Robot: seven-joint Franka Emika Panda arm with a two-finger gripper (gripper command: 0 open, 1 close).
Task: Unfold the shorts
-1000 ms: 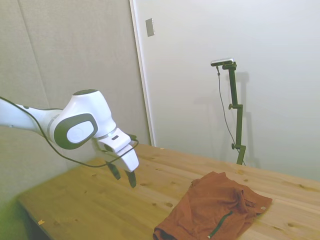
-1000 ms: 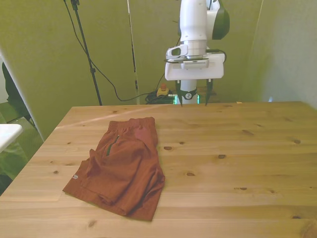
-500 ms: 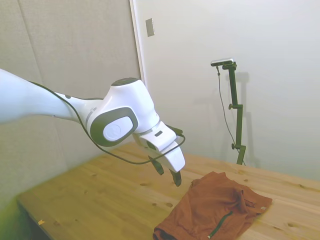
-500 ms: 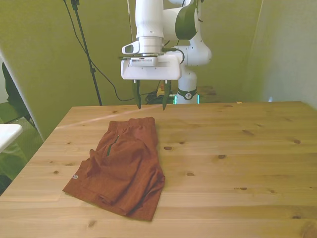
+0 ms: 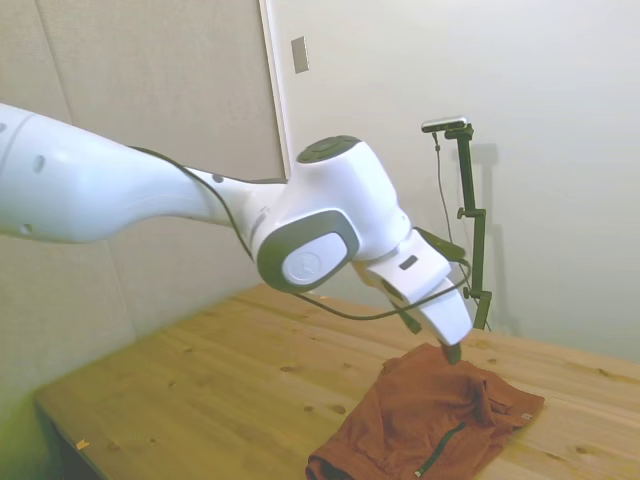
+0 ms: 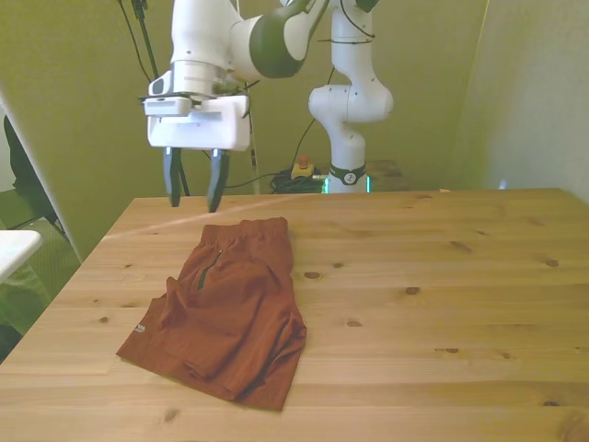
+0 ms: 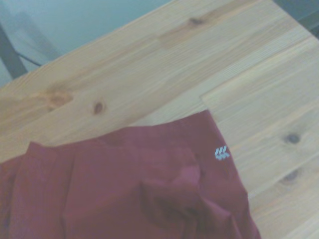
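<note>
The top leg's edge lies back from the tagged hem. I expect the top leg to fold over when I pull it, while the hem stays in place.
The rust-orange shorts lie folded on the wooden table, toward the front view's left, with a dark cord line down the front and a small pale tag at one hem. In the side view the shorts lie at the lower right. My gripper hangs open above the shorts, a little toward the front view's left, holding nothing. In the side view the gripper sits over the far edge of the shorts. The wrist view shows the shorts close up, a hem corner bearing a pale logo.
Bare wood of the table spreads on the robot's side of the shorts in the side view. A pale object sits off the table at the front view's left edge. Cables and a stand pole hang behind the table.
The arm has swung from the front view's middle to its left. The gripper stays open and now hangs over the waistband end of the shorts. The shorts have not moved.
</note>
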